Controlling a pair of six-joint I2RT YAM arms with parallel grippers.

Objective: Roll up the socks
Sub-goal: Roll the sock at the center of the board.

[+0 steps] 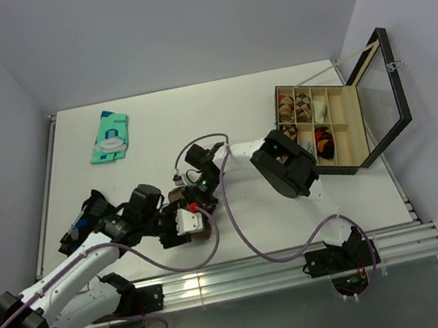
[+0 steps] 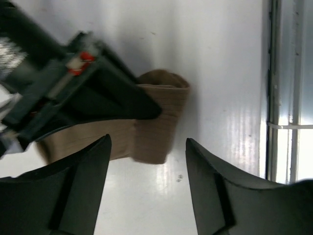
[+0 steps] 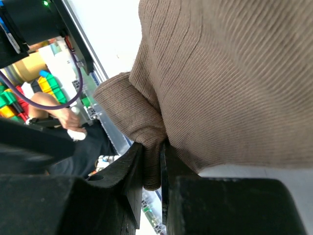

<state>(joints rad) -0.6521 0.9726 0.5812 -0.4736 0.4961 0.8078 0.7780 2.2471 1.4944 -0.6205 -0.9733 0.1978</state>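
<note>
My left gripper should take the fold (image 2: 154,139) before my right gripper comes round the front, because my right gripper is pinching the bunched fold across the sock's flat part (image 2: 93,140).
The tan-brown sock (image 2: 159,125) lies partly folded on the white table near the front edge. It fills the right wrist view (image 3: 230,83) and shows in the top view (image 1: 202,225). My right gripper (image 3: 152,164) is shut on a bunched fold of this sock, and reaches in from the right in the top view (image 1: 197,199). My left gripper (image 2: 146,152) is open and empty just in front of the sock, its fingertips (image 2: 100,147) apart from it; it also shows in the top view (image 1: 177,224). A dark roll with red and orange (image 1: 326,142) sits in the box; I cannot tell if it is the argyle sock.
An open black box (image 1: 345,120) with compartments holding several rolled items stands at the right, its lid up. A teal flat packet (image 1: 110,136) lies at the back left. A metal rail (image 2: 281,98) runs along the table's front edge.
</note>
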